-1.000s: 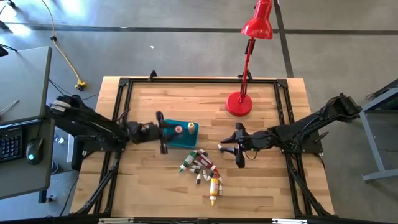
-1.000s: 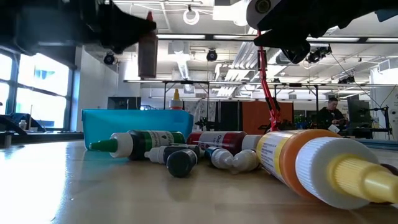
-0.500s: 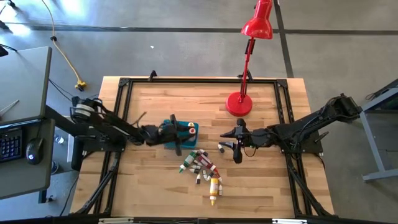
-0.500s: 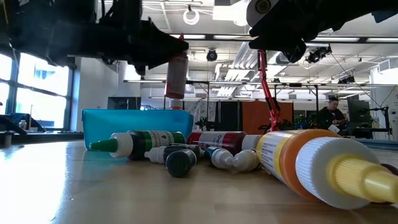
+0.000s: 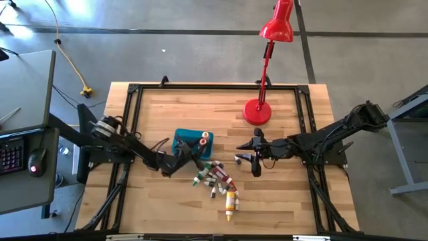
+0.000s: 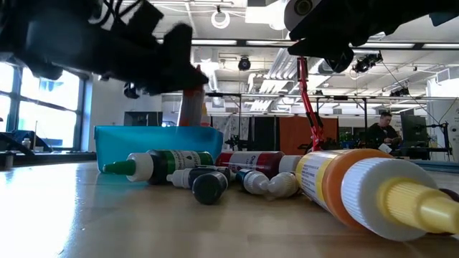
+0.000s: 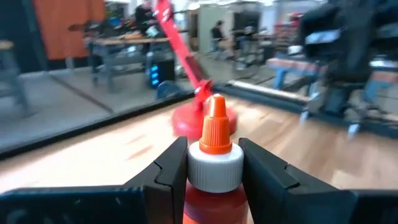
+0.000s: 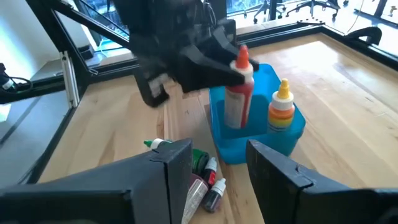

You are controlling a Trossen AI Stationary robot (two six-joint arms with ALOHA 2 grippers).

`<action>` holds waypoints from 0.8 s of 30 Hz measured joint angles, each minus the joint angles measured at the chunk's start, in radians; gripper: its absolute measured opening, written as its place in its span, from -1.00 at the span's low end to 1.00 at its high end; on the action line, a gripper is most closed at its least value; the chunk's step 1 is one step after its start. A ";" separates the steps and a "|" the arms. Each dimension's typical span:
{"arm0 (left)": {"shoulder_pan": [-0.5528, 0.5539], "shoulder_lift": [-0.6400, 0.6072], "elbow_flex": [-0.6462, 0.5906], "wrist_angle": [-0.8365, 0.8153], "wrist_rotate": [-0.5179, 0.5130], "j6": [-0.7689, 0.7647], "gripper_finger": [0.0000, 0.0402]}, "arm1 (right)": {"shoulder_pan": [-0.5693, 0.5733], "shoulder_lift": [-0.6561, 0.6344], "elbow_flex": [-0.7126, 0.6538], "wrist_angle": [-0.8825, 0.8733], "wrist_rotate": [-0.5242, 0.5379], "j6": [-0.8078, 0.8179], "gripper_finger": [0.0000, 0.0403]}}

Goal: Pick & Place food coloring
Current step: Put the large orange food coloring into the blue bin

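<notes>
My left gripper keeps lowering the red bottle (image 8: 239, 102), which is upright over free space beside the yellow bottle, until its base touches the tub's bottom (image 8: 256, 122).
A red food coloring bottle (image 8: 237, 94) with an orange pointed cap stands with its lower end inside the teal-blue tub (image 5: 185, 140). My left gripper (image 5: 189, 154) is shut on it. A yellow bottle (image 8: 281, 107) stands upright in the tub beside it. Several more bottles (image 5: 215, 176) lie in a heap on the wood near the tub. A big orange-and-yellow one (image 6: 358, 188) lies nearest the front edge. My right gripper (image 5: 255, 155) hangs open to the right of the heap, above the table, with nothing between its fingers. My left gripper pinches the red bottle's upper body and white collar (image 7: 213, 167) between its two fingers (image 7: 169, 175). The fingers come about level from the table's near left. The bottle is upright, cap up; the tub wall (image 6: 154, 142) hides whether its base rests on the tub floor.
A red desk lamp stands on its round base (image 5: 257, 111) at the far right of the table. A black frame rail (image 5: 214, 87) runs around the table top. Bare wood lies left of the tub and along the near edge.
My left gripper has swung toward the near edge and the tub, sunk and tipped to level, still shut on the red bottle. The bottle has come down from well above the tub until its lower end is inside it. My right arm has kept still.
</notes>
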 joint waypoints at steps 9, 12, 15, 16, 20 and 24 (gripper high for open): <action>0.000 0.136 0.070 -0.006 -0.097 -0.009 -0.44 | 0.000 0.000 0.000 -0.004 0.000 -0.001 -0.28; 0.000 0.154 0.089 0.001 -0.092 -0.009 -0.44 | 0.000 0.000 0.000 -0.005 0.000 0.002 -0.28; 0.000 0.169 0.094 -0.005 -0.089 -0.009 -0.44 | 0.000 0.000 0.000 -0.006 0.000 0.002 -0.28; 0.001 0.172 0.095 -0.004 -0.083 -0.009 -0.44 | 0.000 0.000 0.000 -0.007 0.000 0.002 -0.28; 0.018 0.178 0.094 -0.020 -0.073 -0.036 -0.44 | 0.000 0.000 0.000 -0.007 -0.001 0.002 -0.28; 0.057 0.178 0.094 -0.062 0.012 -0.128 -0.44 | 0.000 0.000 0.000 -0.007 -0.001 0.002 -0.28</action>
